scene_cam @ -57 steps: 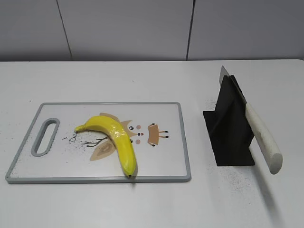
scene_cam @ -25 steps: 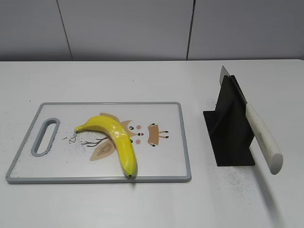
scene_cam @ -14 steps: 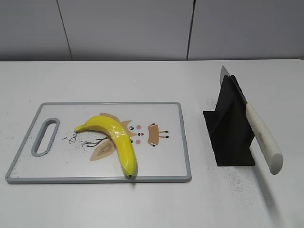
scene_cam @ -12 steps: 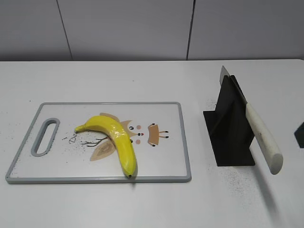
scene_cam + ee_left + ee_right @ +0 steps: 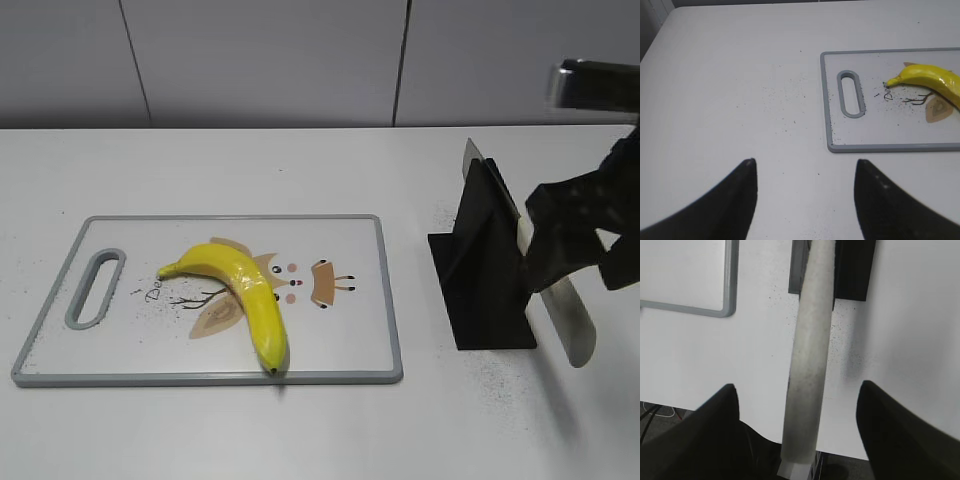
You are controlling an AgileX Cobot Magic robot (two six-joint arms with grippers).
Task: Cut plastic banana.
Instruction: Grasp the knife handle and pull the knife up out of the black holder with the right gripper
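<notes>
The knife (image 5: 566, 322) will come free and the black stand will stay in place when the robot lifts the knife, because a pale tip (image 5: 472, 155) sticks out of the stand's open top.
A yellow plastic banana (image 5: 240, 295) lies on a white cutting board (image 5: 340, 340) with a grey rim; its stem end shows in the left wrist view (image 5: 927, 80). A knife with a white handle (image 5: 572, 325) rests slanted in a black stand (image 5: 480, 270). My right gripper (image 5: 580, 240) is open and hangs over the handle; in the right wrist view the handle (image 5: 810, 360) lies between its two fingers (image 5: 797, 390) without touching them. My left gripper (image 5: 805, 167) is open and empty over bare table, left of the board.
The board (image 5: 832, 100) has a handle slot (image 5: 851, 93) at its left end. Dark specks dot the white table (image 5: 300, 170). A grey wall stands behind. The table's front edge shows in the right wrist view (image 5: 680, 402).
My right arm has come into the exterior view from the right and now hangs over the knife handle. Banana, board and knife have not moved.
</notes>
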